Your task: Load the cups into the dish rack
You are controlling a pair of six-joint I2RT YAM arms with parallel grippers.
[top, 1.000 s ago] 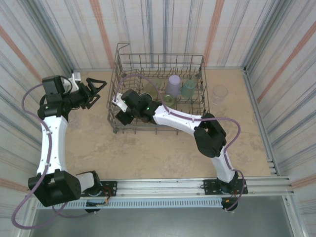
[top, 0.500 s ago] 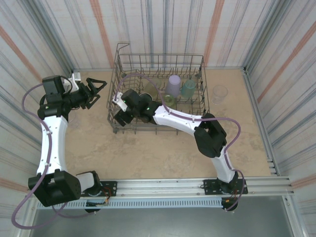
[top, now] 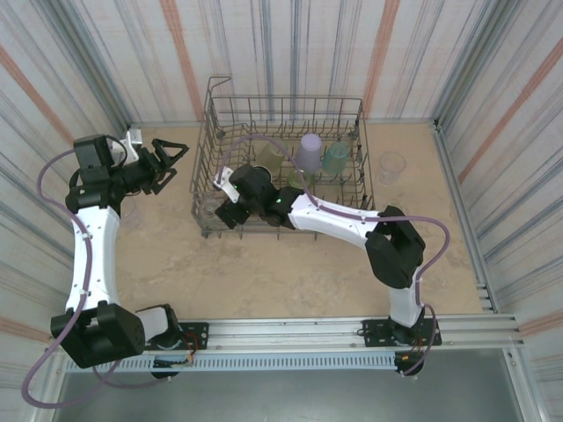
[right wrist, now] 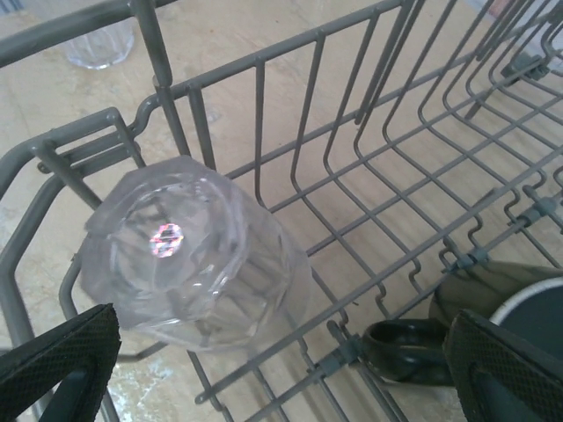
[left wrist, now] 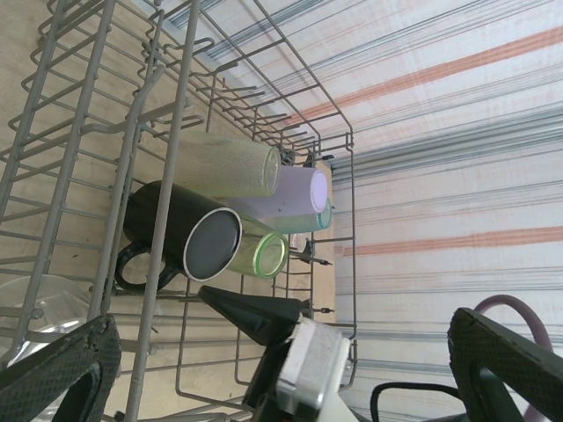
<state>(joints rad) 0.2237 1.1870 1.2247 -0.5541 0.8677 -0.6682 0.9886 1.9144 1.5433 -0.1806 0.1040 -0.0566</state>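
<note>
The rack's corner cup (right wrist: pixel 207 255) sits bottom-up, free of the robot's fingers, so the robot's right gripper keeps moving until it closes on the clear cup (top: pixel 391 165) beyond the teal cup.
The grey wire dish rack (top: pixel 356 114) stands at the back of the table. Inside it lie an olive-yellow cup (left wrist: pixel 230 165), a lavender cup (left wrist: pixel 295 192), a teal cup (left wrist: pixel 324 218), a bright green cup (left wrist: pixel 264 253) and the dark handled mug (left wrist: pixel 180 236). A clear cup (right wrist: pixel 189 255) rests bottom-up in the rack's corner. My right gripper (right wrist: pixel 281 334) is open just to the right of it, its fingers apart from the glass. My left gripper (top: pixel 171 156) hangs open outside the rack's left wall, holding nothing.
Another clear cup (top: pixel 391 167) stands on the table right of the rack. A clear cup (right wrist: pixel 97 40) also shows beyond the rack wall in the right wrist view. Striped walls close in on three sides. Bare table lies in front of the rack.
My right gripper has drawn back slightly to the right at the rack's front-left corner, uncovering the clear cup there. The left arm has hardly moved.
</note>
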